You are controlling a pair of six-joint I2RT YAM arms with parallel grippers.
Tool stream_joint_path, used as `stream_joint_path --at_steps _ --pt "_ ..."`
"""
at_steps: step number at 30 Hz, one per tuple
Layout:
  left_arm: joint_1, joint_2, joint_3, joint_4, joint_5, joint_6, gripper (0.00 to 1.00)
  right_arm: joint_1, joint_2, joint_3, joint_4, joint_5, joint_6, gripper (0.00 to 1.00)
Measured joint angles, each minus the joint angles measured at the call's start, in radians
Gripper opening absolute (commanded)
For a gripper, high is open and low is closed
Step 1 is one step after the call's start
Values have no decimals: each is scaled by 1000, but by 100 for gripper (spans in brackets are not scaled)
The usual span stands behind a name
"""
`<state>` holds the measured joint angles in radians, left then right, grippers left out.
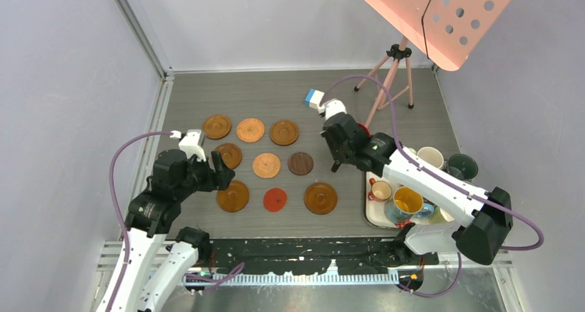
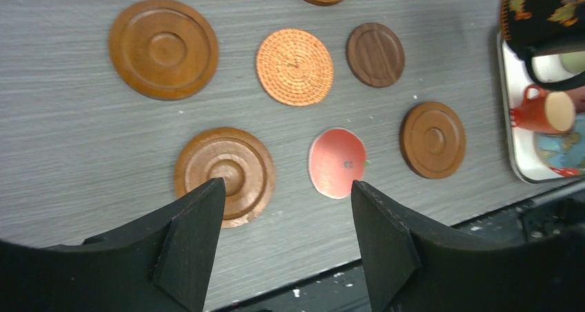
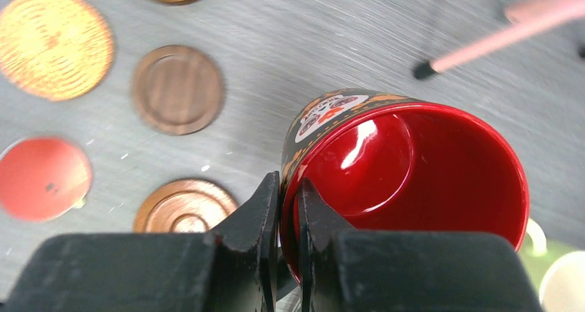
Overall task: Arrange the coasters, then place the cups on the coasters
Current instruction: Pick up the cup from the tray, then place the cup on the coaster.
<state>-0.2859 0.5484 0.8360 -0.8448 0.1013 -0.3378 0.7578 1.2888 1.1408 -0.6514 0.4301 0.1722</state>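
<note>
The black cup is in my right gripper, far from the rear coaster (image 1: 216,126) on my left gripper's side, so my left gripper should take the cup by its rim (image 3: 507,150).
Nine coasters lie in three rows of three on the grey table, among them a woven orange coaster (image 1: 266,165), a dark brown coaster (image 1: 300,163) and a red coaster (image 1: 274,199). My left gripper (image 1: 222,172) hangs open and empty above the front-left wooden coaster (image 2: 224,170), beside the red coaster (image 2: 337,162). My right gripper (image 3: 290,184) is shut on the rim of a black cup with a red inside (image 3: 414,167), held off the table right of the dark brown coaster (image 3: 177,89). More cups stand on the tray: small orange (image 1: 379,190), blue with yellow inside (image 1: 408,201), cream (image 1: 430,157), dark green (image 1: 461,166).
The white tray (image 1: 368,205) sits at the right front under my right arm. A blue-and-white block (image 1: 314,98) lies behind the coasters. A pink tripod stand (image 1: 393,70) rises at the back right; one foot (image 3: 422,69) shows near the held cup.
</note>
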Motion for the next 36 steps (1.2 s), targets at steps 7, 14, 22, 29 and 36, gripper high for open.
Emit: stream_joint_path --at_steps 7,14,22,29,36 --pt "0 127 62 2 153 -82 68 257 -26 -45 116 -77 -181 6" --pt "0 266 138 101 366 -168 67 499 -18 -49 188 -99 -303 5" --pt "0 351 215 135 387 -180 67 589 65 18 221 -111 -378 5" --pt "0 358 258 79 315 -117 67 586 68 39 200 -187 -445 6" --pt "0 352 248 32 313 -80 68 587 41 2 146 -331 -473 5"
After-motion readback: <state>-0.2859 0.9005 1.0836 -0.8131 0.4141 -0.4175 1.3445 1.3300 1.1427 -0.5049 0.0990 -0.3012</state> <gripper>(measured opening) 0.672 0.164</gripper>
